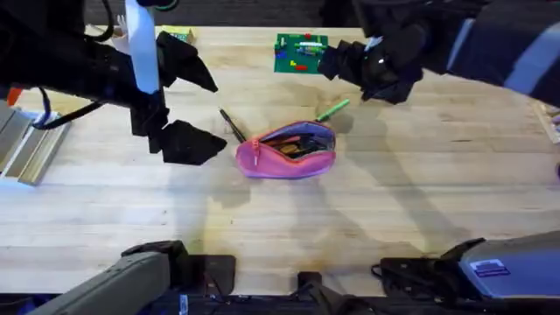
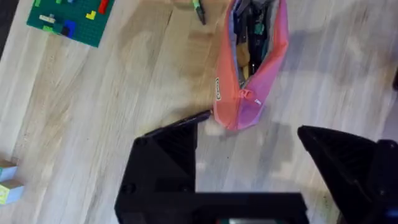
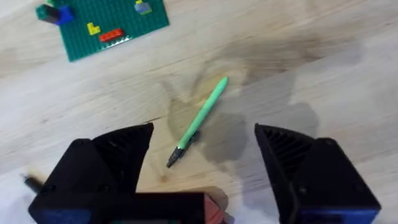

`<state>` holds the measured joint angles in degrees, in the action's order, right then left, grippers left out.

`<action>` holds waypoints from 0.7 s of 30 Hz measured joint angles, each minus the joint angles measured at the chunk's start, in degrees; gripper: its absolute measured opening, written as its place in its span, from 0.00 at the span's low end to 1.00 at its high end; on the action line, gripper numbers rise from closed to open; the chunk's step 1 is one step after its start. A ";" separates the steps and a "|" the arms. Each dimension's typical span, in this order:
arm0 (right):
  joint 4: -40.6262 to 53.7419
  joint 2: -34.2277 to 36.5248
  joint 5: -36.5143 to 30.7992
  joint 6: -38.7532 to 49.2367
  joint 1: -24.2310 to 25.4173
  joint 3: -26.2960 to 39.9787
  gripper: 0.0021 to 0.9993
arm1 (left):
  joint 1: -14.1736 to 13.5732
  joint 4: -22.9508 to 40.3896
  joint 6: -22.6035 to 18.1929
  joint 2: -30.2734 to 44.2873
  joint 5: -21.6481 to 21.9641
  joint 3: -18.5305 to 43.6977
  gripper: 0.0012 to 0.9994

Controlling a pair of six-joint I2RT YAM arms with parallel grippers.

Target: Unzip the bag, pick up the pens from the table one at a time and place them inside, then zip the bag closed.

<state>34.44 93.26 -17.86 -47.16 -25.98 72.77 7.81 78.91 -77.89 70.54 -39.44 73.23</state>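
Note:
I expect the light green pen to lie lengthwise, fully inside, when I lower it in, because the pink bag's gaping opening is longer than the pen.
The pink bag lies on the table at its middle, zipper open, purple lining and some dark items showing inside. A thin black pen lies just left of the bag, partly behind my finger in the left wrist view. The light green pen lies just beyond the bag's right end. My left gripper hovers open to the left of the bag, above the black pen. My right gripper hangs open above the green pen.
A flat green board with small coloured bricks lies at the back centre. Small blocks sit at the far left back. A wooden tray sits at the left edge. Bare tabletop stretches in front of the bag.

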 joint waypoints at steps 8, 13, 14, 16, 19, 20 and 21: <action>-0.70 2.23 -6.93 -5.76 -4.40 0.01 1.00 | 0.00 0.00 0.00 0.01 0.00 0.00 0.99; -1.05 5.65 -8.51 -10.68 -4.99 0.04 1.00 | 0.00 0.00 0.00 0.01 0.00 0.00 0.99; -1.16 6.05 -8.53 -11.08 -5.00 0.04 1.00 | 0.00 0.00 0.00 0.01 0.00 0.00 0.99; -1.60 6.67 -8.72 -11.62 -4.98 0.04 1.00 | 0.00 -0.04 0.00 0.01 0.00 0.00 0.99; -2.19 7.63 -8.97 -12.42 -5.02 0.04 1.00 | 0.00 -0.18 0.00 0.00 0.00 0.00 0.99; -2.23 8.04 -8.99 -12.59 -5.05 0.04 1.00 | 0.00 -0.30 0.00 0.01 0.00 0.00 0.99; -2.28 8.61 -8.99 -12.72 -5.11 0.04 1.00 | 0.00 -0.31 0.00 0.00 0.00 0.00 0.99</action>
<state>32.16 101.87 -26.85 -59.87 -31.09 72.82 7.81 78.61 -77.89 70.55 -39.44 73.23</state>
